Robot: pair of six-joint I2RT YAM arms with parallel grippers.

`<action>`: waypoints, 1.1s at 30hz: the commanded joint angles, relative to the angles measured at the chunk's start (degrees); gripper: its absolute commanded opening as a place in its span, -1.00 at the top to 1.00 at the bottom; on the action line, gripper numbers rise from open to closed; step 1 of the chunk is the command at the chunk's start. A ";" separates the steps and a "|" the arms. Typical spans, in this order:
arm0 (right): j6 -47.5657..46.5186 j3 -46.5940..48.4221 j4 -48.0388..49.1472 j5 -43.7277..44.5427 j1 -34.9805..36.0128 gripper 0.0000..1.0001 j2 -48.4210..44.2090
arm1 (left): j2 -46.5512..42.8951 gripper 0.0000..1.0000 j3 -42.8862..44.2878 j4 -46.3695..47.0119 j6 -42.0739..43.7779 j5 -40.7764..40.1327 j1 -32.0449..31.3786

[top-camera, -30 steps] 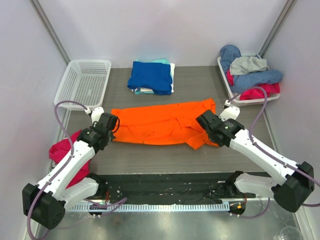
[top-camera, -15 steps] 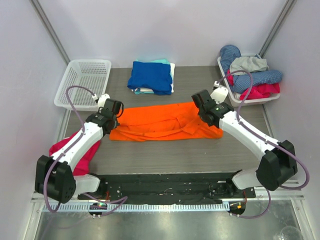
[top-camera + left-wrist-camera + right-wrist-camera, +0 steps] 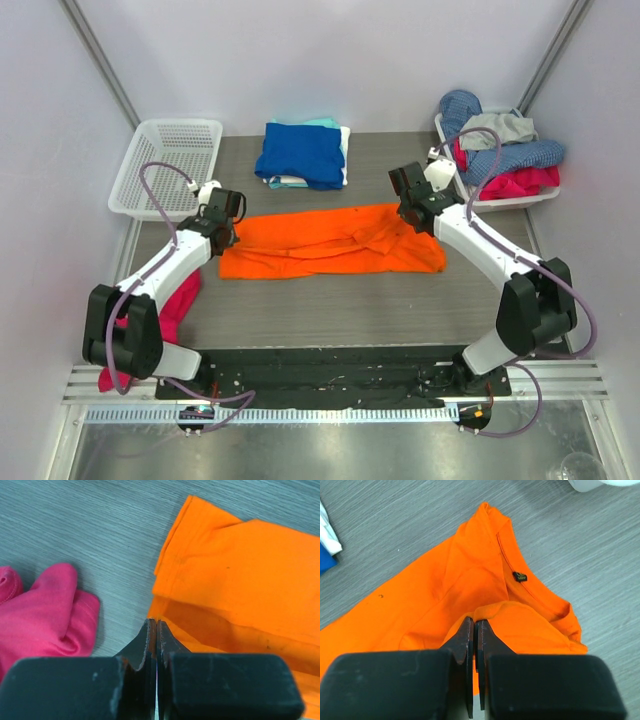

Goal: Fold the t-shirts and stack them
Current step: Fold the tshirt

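Observation:
The orange t-shirt's doubled part (image 3: 305,262) stretches across both grippers. My right gripper keeps carrying the raised fold toward the t-shirt's far edge (image 3: 378,207) and lets go of it there.
A bright orange t-shirt (image 3: 330,242) lies as a long band across the middle of the table, its near part doubled over. My left gripper (image 3: 228,228) is at its left end, shut on the cloth's edge (image 3: 153,622). At the right end my right gripper (image 3: 412,212) is shut on a raised fold (image 3: 474,621) just below the collar and its small dark label (image 3: 520,577). The orange t-shirt fills much of both wrist views (image 3: 250,570) (image 3: 445,590). At the back centre sits a stack of folded t-shirts, with a royal blue one (image 3: 300,153) on top of pale teal and white ones.
A white mesh basket (image 3: 165,165) stands at the back left. A white tray (image 3: 448,150) at the back right holds a heap of blue, grey and pink clothes. A pink garment (image 3: 175,300) (image 3: 45,610) hangs over the table's left edge beside the left arm.
Both grippers have carried the orange shirt's near edge away from the arms' bases, folding it over into a narrower band. Both arms now reach further over the table.

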 commanded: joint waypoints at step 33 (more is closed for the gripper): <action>-4.64 16.78 13.83 -11.65 -8.48 0.63 20.97 | 14.38 0.94 9.85 6.64 2.44 0.24 4.21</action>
